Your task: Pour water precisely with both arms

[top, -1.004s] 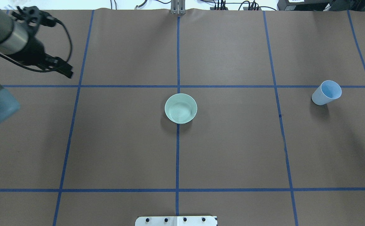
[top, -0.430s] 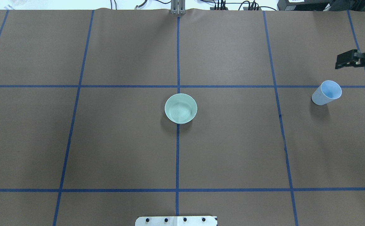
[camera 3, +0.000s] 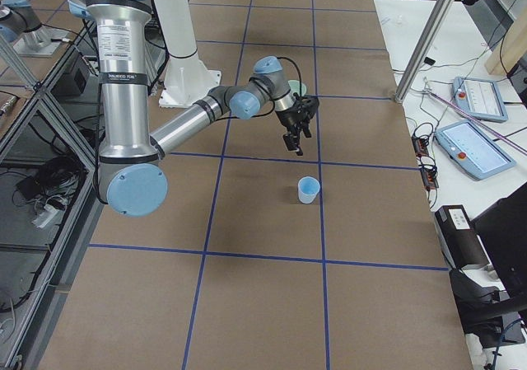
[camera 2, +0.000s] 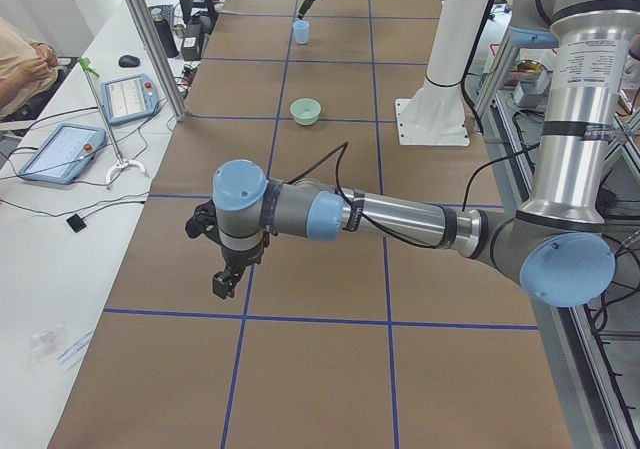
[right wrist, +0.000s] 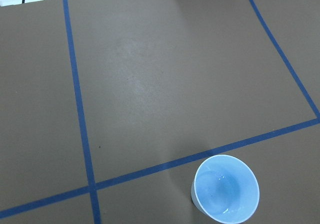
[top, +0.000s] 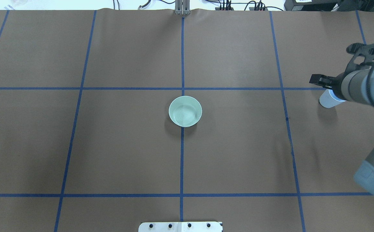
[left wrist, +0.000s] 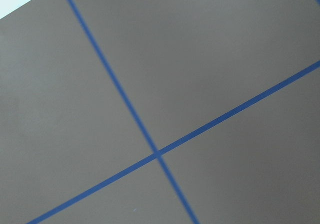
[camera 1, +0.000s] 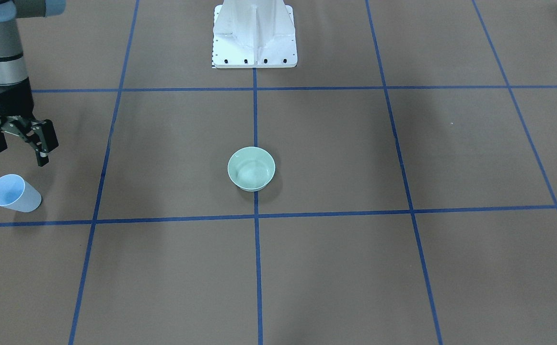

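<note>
White glints [right wrist: 221,176] show deep inside the light-blue cup [camera 1: 15,193], so the water will flow over the cup's rim in a narrow stream when the robot pours.
A light-blue cup [camera 1: 14,194] stands on the brown table near my right side. It also shows in the overhead view [top: 326,101], partly under my right wrist. In the right wrist view the cup [right wrist: 226,190] holds water [right wrist: 220,196], seen as white glints. My right gripper [camera 1: 22,153] is open and empty, above the table just behind the cup and apart from it. A pale green bowl [camera 1: 251,168] sits at the table's centre with faint rings inside. My left gripper [camera 2: 228,274] shows only in the exterior left view, over bare table; I cannot tell its state.
The white pedestal base [camera 1: 254,33] stands at the robot's side of the table. Blue tape lines [top: 182,151] form a grid on the brown cover. Operator tablets [camera 2: 60,149] lie on the side bench, with a person [camera 2: 20,69] beside them.
My left arm has left the overhead view at the upper left. My right arm has come in from the right and now hangs over the cup.
</note>
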